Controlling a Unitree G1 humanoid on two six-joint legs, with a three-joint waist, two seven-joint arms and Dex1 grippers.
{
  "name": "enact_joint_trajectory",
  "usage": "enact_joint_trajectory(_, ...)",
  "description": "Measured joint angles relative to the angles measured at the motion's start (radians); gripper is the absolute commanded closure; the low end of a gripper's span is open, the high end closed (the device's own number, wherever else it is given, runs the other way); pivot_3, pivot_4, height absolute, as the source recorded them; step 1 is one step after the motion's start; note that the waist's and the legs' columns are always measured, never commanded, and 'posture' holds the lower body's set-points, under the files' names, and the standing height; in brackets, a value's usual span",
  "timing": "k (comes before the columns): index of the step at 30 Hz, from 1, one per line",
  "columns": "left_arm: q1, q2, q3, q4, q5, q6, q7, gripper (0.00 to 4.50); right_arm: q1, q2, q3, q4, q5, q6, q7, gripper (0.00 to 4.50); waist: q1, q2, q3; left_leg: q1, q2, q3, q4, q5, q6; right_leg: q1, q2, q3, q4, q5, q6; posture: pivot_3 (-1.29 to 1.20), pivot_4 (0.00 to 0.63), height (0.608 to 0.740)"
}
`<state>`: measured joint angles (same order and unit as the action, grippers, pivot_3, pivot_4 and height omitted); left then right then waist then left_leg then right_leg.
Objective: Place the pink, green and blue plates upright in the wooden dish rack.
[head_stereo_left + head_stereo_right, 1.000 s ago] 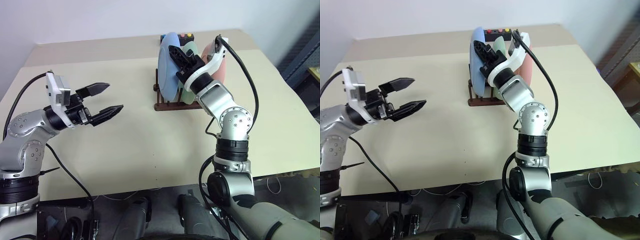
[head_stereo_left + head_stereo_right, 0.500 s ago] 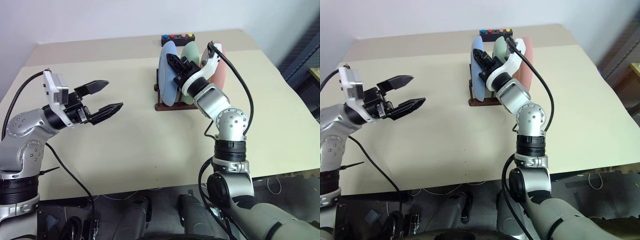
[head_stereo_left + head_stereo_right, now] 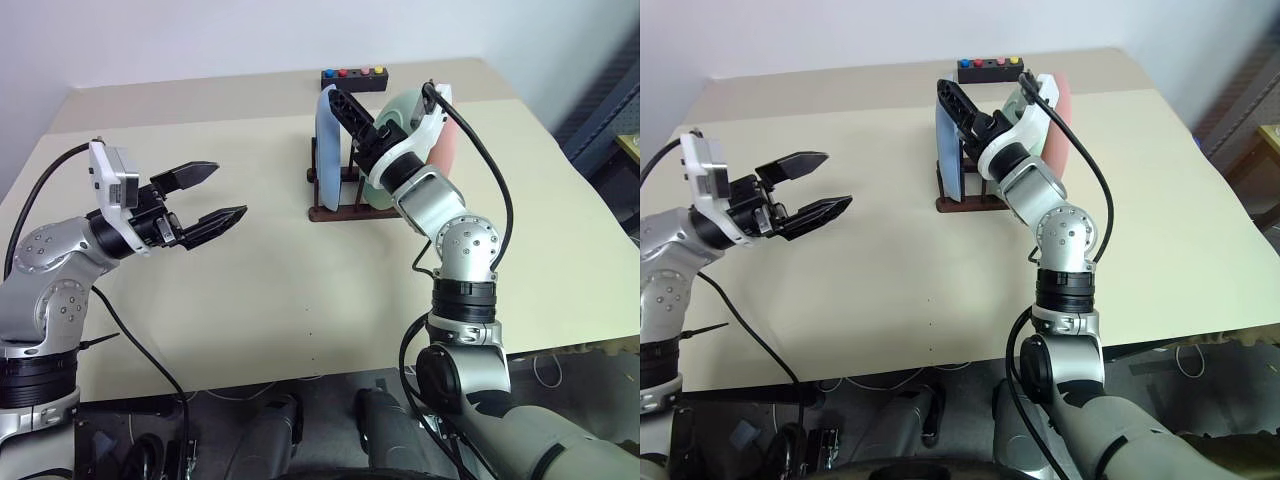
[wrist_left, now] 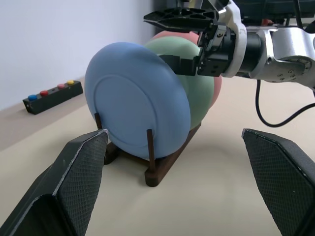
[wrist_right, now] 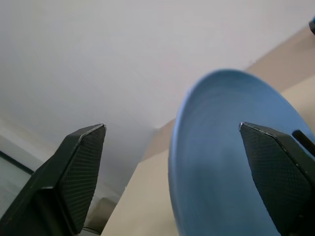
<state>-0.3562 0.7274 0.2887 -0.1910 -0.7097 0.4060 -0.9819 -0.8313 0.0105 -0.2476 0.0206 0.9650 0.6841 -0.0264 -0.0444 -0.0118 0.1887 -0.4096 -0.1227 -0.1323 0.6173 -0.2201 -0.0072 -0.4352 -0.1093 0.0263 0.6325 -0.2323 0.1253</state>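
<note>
The blue plate is standing upright in the dish rack, so I should keep raising my right gripper with its fingers open until they are clear of the blue plate's rim.
The blue plate stands upright in the left slot of the wooden dish rack. To its right stand the green plate and the pink plate, also upright. My right gripper hovers open at the upper edge of the plates, one finger above the blue plate's rim and one behind it, gripping nothing. In the right wrist view the blue plate rises between the spread fingers. My left gripper hangs open and empty above the table, well left of the rack, pointing at it.
A small black box with coloured buttons sits behind the rack near the table's far edge. The beige table stretches wide in front of the rack and to its left. The right arm's cable arcs over the table.
My right gripper has opened and let go of the blue plate. The plate has swung from a tilt to standing upright in the rack. The left arm has stayed still.
</note>
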Motion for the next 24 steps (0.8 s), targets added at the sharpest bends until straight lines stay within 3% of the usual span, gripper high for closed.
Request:
enact_joint_trajectory(14, -0.002, -0.003, -0.001, 0.0, 0.0, 0.0, -0.001, 0.0, -0.042, -0.061, 0.011, -0.058, -0.057, -0.033, 0.054, 0.04, 0.0, 0.0, 0.0, 0.0, 0.0, 0.0, 0.0, 0.0, 0.0, 0.0, 0.0, 0.0, 0.0, 0.0, 0.0, 0.0, 0.15, 0.74)
enact_joint_trajectory(19, -0.014, -0.003, -0.003, 0.01, 0.0, 0.006, -0.012, 0.0, 0.001, -0.212, 0.004, -0.209, -0.057, -0.056, 0.195, 0.04, 0.008, 0.0, 0.0, 0.0, 0.0, 0.0, 0.0, 0.0, 0.0, 0.001, 0.0, 0.0, -0.001, 0.0, 0.0, 0.0, 0.15, 0.74)
enact_joint_trajectory(22, -0.025, -0.004, -0.012, 0.023, 0.0, 0.018, -0.021, 0.0, 0.08, -0.297, 0.001, -0.282, -0.043, -0.044, 0.28, 0.91, 0.005, -0.001, 0.0, 0.0, 0.0, 0.0, 0.0, 0.0, 0.0, 0.001, 0.0, 0.0, -0.001, 0.0, 0.0, 0.0, 0.15, 0.74)
enact_joint_trajectory(24, -0.041, -0.005, -0.023, 0.025, 0.0, 0.02, -0.024, 0.0, 0.128, -0.352, 0.0, -0.308, -0.032, -0.026, 0.324, 1.83, 0.005, -0.001, 0.0, 0.0, 0.0, 0.0, 0.0, 0.0, 0.0, 0.001, 0.0, 0.0, -0.001, 0.0, 0.0, 0.0, 0.15, 0.74)
